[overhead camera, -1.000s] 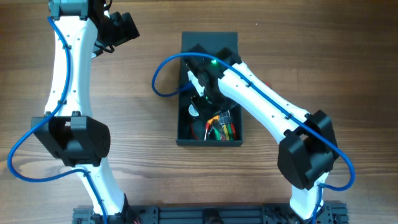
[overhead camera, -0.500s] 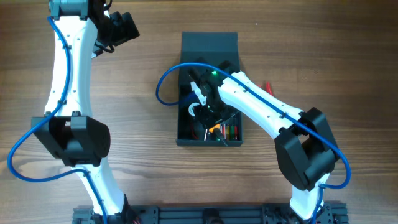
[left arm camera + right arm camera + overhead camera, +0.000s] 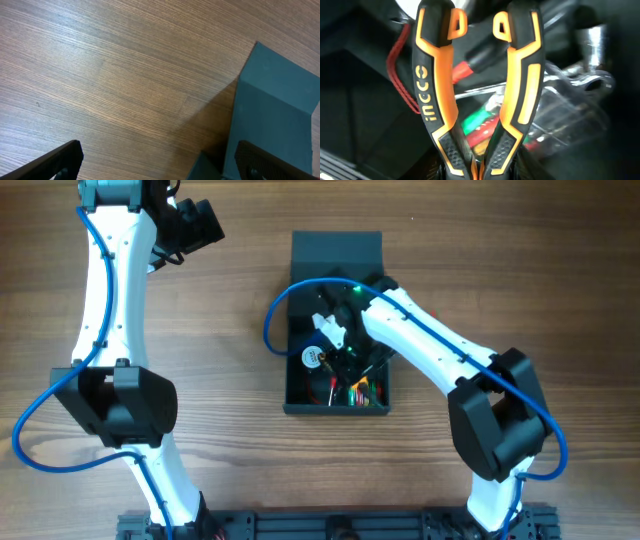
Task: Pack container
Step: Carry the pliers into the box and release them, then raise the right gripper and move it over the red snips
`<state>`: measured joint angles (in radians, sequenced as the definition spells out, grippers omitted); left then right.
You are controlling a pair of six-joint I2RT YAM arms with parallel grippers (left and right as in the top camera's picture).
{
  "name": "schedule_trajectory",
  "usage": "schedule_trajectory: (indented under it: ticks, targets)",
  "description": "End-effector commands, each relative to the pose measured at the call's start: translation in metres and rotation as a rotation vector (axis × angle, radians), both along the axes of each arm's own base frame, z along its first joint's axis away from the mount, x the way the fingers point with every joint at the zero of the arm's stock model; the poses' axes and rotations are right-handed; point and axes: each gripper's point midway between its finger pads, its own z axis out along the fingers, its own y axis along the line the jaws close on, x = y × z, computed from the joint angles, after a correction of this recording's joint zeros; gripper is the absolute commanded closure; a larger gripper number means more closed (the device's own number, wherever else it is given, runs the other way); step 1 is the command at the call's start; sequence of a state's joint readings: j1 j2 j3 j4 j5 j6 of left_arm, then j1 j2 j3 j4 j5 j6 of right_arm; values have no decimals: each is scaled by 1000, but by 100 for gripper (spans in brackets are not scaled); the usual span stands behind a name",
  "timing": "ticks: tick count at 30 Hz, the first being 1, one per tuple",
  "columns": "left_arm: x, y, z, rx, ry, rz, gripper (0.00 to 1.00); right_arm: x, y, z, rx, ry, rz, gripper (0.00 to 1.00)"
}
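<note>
I should open my right gripper soon, as both handles of the pliers (image 3: 445, 82) are inside the container, above its contents (image 3: 481, 122). The pliers will drop onto those contents once I let go.
The dark teal-grey container (image 3: 294, 385) stands open at mid-table, its lid (image 3: 337, 252) lying flat behind it. My right gripper (image 3: 341, 346) is down inside the box. In the right wrist view it (image 3: 480, 167) is shut on black-and-orange pliers (image 3: 437, 100), whose handles point away from the camera over the box contents. My left gripper (image 3: 192, 225) hovers far to the upper left, open and empty. In the left wrist view its fingers (image 3: 167, 162) are spread wide over bare wood, with the container lid (image 3: 272, 107) at the right.
Inside the box lie a round white item (image 3: 310, 358), a clear pack of coloured pieces (image 3: 365, 391) and a red cord (image 3: 400, 70). Blue cables loop off both arms. A dark rail (image 3: 330, 525) runs along the near table edge.
My right wrist dipped deeper into the box, then shifted a little right and back. The round white item shows again. The left arm has not moved.
</note>
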<state>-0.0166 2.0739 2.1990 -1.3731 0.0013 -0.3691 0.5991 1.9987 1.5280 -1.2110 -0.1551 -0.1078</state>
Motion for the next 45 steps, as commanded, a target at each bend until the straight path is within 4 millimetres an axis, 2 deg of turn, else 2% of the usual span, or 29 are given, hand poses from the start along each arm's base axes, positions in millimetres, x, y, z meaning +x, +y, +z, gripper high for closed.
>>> schedule_trajectory:
  ticks: [1, 13, 24, 26, 29, 33, 36, 38, 40, 41, 43, 45]
  targets:
    - [0, -1, 9, -10, -22, 3, 0, 8, -5, 5, 16, -33, 30, 93]
    - [0, -1, 9, -10, -22, 3, 0, 38, 13, 25, 88, -143, 51, 93]
    - [0, -1, 9, -10, -22, 3, 0, 38, 15, 26, 99, -139, 40, 90]
    - [0, -1, 9, -10, -22, 3, 0, 38, 15, 26, 100, -140, 40, 50]
    - [0, -1, 9, -10, -22, 3, 0, 37, 20, 27, 124, -135, 39, 43]
    - [0, -1, 9, -10, -22, 3, 0, 41, 28, 29, 161, -140, -7, 44]
    - [0, -1, 9, -10, -22, 3, 0, 54, 28, 33, 160, -176, -77, 45]
    - [0, -1, 9, -10, -22, 3, 0, 70, 19, 51, 154, -208, -156, 44]
    - [0, -1, 9, -10, -22, 3, 0, 93, -11, 76, 91, -262, -262, 44]
    - [0, -1, 9, -10, -22, 3, 0, 106, -39, 91, 45, -292, -315, 44]
    - [0, -1, 9, -10, -22, 3, 0, 114, -72, 97, -1, -291, -383, 43]
    - [0, -1, 9, -10, -22, 3, 0, 116, -115, 92, -48, -255, -475, 43]
